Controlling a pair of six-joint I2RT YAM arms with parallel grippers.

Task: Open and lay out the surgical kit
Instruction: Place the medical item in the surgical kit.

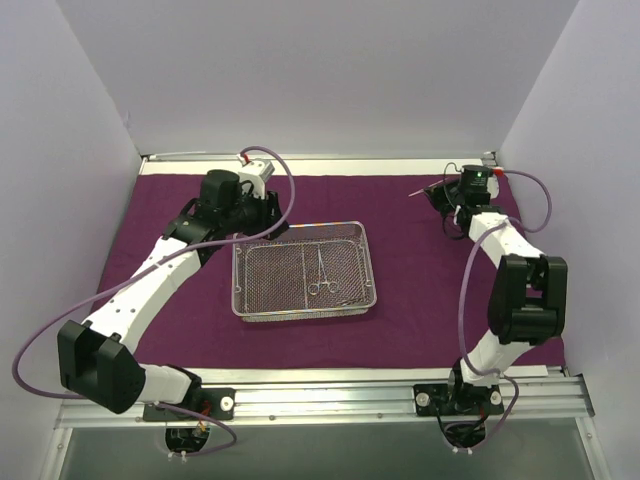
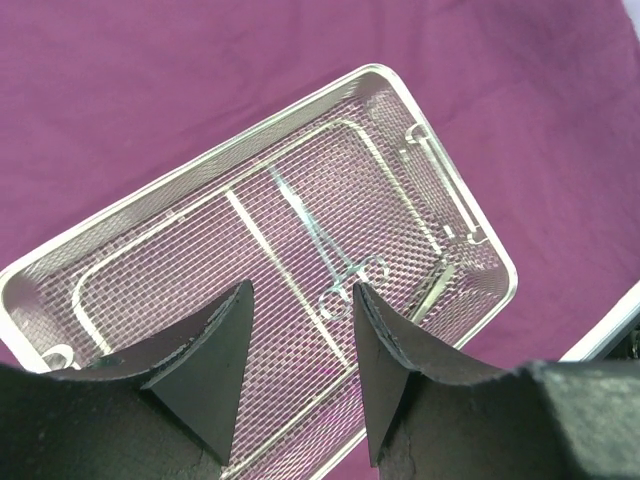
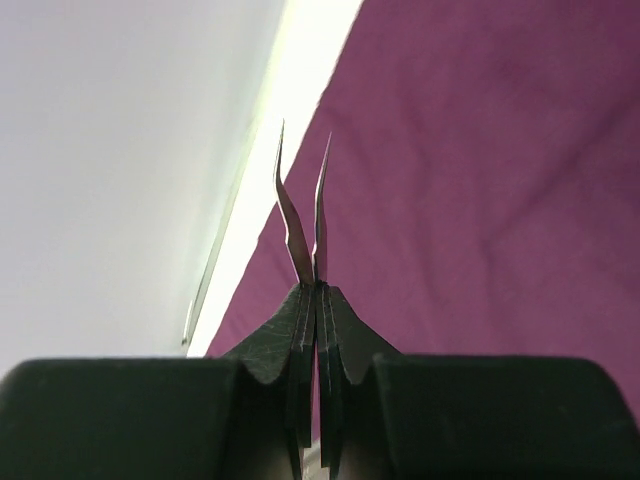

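Observation:
I should keep lowering the two-pronged instrument (image 1: 421, 189) with my right gripper until it rests on the cloth (image 1: 423, 210) and then open the gripper, because the purple cloth lies clear below the instrument.
The dark purple cloth (image 1: 440, 290) lies spread flat over the table. The silver wire-mesh tray (image 1: 303, 313) stands on it at the middle. A thin scissor-like instrument (image 1: 320, 272) lies inside the tray, and another thin instrument (image 1: 346, 298) lies near its front right corner. My left gripper (image 1: 268, 216) is open and empty above the tray's far left corner; in the left wrist view (image 2: 300, 295) it hangs over the tray (image 2: 380, 72) and the instrument (image 2: 330, 250). My right gripper (image 1: 445, 200) is shut on a thin two-pronged metal instrument (image 3: 300, 210) above the cloth's far right corner (image 3: 480, 180).
White walls close in the back and both sides. A pale table strip (image 3: 290, 90) runs along the cloth's far edge, close to the right gripper. A metal rail (image 1: 330, 400) with the arm bases lines the near edge.

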